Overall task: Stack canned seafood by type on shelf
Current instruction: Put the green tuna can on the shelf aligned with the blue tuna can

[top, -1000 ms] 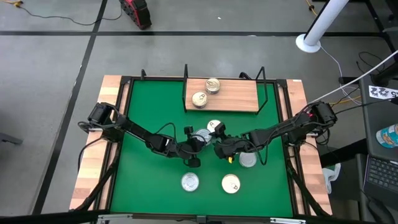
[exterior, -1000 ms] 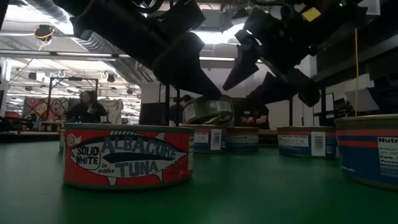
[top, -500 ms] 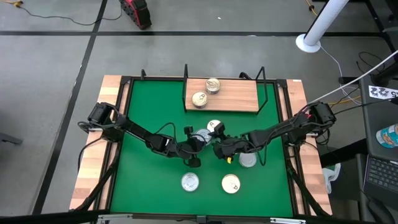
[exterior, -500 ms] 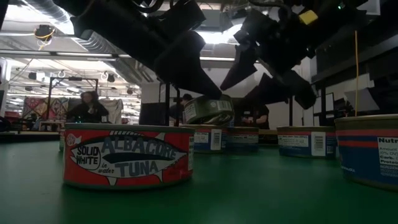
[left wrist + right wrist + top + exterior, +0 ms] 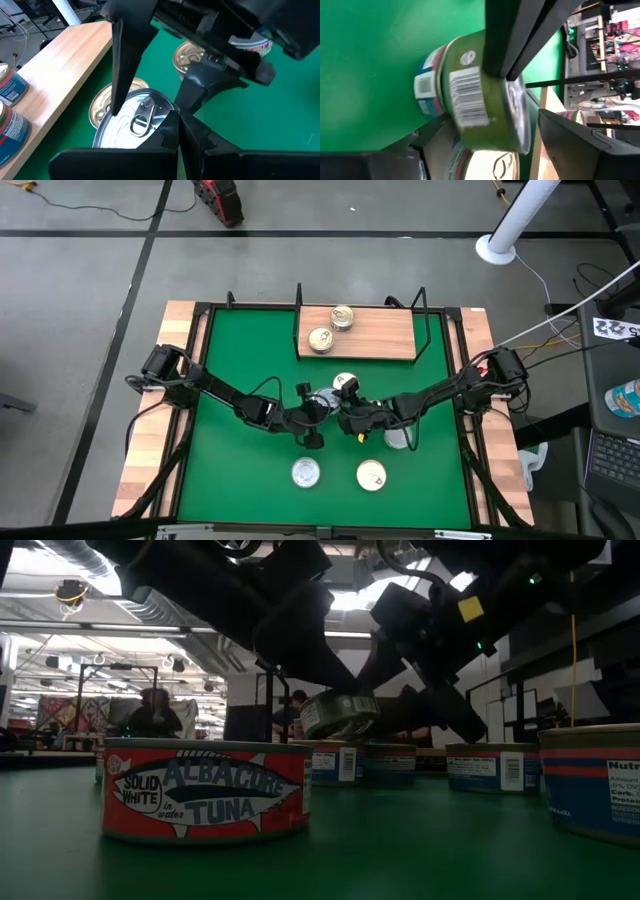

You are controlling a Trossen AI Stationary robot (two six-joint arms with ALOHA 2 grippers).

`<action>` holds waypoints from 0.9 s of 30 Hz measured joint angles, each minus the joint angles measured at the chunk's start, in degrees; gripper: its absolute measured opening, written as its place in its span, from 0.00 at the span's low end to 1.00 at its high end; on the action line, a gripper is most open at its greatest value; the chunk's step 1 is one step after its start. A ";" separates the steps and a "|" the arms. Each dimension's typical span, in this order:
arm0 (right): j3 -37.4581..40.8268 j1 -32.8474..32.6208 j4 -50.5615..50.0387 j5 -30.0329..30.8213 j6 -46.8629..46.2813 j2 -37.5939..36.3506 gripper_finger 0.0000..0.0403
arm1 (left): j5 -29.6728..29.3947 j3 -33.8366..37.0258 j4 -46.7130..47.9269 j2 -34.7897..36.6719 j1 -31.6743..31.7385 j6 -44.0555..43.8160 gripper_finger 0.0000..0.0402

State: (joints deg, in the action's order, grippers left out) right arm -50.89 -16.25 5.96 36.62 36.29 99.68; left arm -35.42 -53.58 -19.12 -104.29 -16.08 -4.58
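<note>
My right gripper will make the green tin (image 5: 479,95), which hangs tilted and pinched by its rim (image 5: 508,79), swivel square between the fingers when it closes.
A silver-topped green tin (image 5: 338,715) of the canned seafood hangs tilted above the green table, with my left gripper (image 5: 179,122) shut on it. My right gripper (image 5: 345,413) is open. Its fingers (image 5: 125,65) stand on either side of that same tin (image 5: 480,95); whether they touch it, I cannot tell. A gold-topped tin (image 5: 100,105) rests on the table just below. The wooden shelf (image 5: 375,335) at the far edge bears two tins (image 5: 342,317), (image 5: 320,339). My left gripper pinches the rim of the tin's silver top (image 5: 167,119) between its two shut fingers, beside the pull tab. The fingers slant down from the table's left. The tin is lifted clear of the table and hangs tilted.
More tins rest on the table: a gold-topped one (image 5: 345,382) toward the shelf, one (image 5: 398,437) under the right arm, two (image 5: 305,472), (image 5: 371,475) near the front edge, the left one red-labelled (image 5: 205,790). Black wire posts (image 5: 298,320) flank the shelf.
My right gripper has come down and toward the table's left, levelling out, so that its open fingers now straddle the lifted tin. My left gripper has kept the tin in place.
</note>
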 joint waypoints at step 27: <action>0.00 -0.09 -2.26 1.52 -0.03 -0.66 0.35 | -0.55 -0.31 -3.80 0.24 -0.04 1.57 0.08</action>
State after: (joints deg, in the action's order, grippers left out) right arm -50.90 -16.34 3.70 38.14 36.27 99.01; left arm -35.97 -53.89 -22.92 -104.05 -16.12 -3.01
